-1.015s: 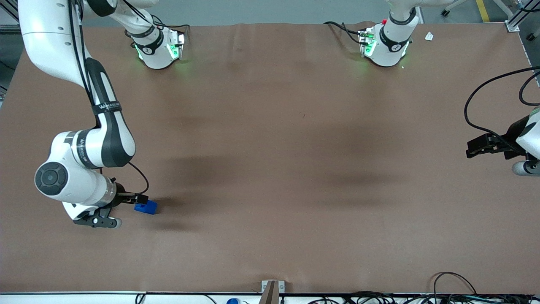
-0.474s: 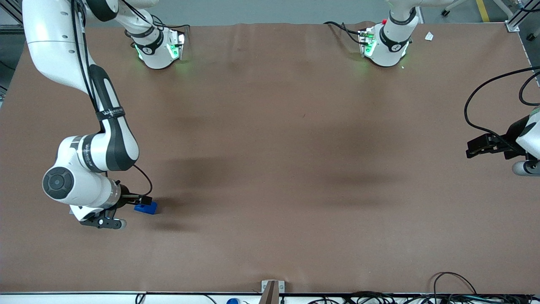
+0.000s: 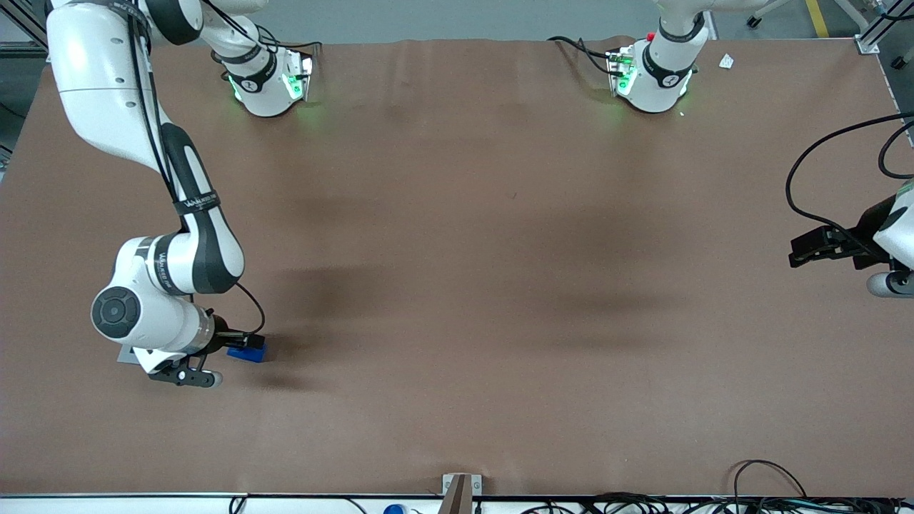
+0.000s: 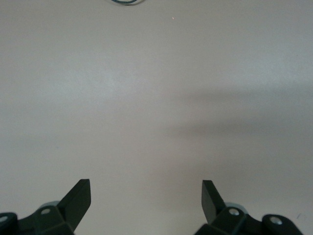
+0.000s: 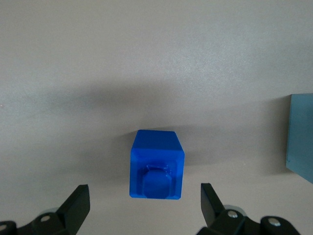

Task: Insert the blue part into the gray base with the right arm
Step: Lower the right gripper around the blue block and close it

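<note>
My gripper will push the blue part in, and the gray base [image 5: 301,137] should slide along a little as it does, because the base stands loose with clear table [image 5: 264,152] beside it.
The blue part [image 3: 248,352] [image 5: 155,164] rests on the brown table, a small bright blue block with a rounded knob on its upper face. My right gripper [image 5: 144,204] hovers above it, open, with its two black fingers [image 5: 78,201] spread wider than the block and touching nothing. The block lies just ahead of the fingertips, not between them. The gray base [image 5: 301,144] shows only as a pale gray-blue edge, standing apart from the blue part. In the front view the gray base [image 3: 126,355] is a sliver under my arm's wrist, the rest hidden.
Both arm bases [image 3: 268,82] stand along the table edge farthest from the front camera. The parked arm's black gripper [image 3: 821,246] hangs over its end of the table. A metal bracket [image 3: 460,489] and loose cables [image 3: 757,482] line the nearest edge.
My arm's wrist has shifted a little toward the parked arm's end, uncovering a sliver of the gray base. The blue part has not moved.
</note>
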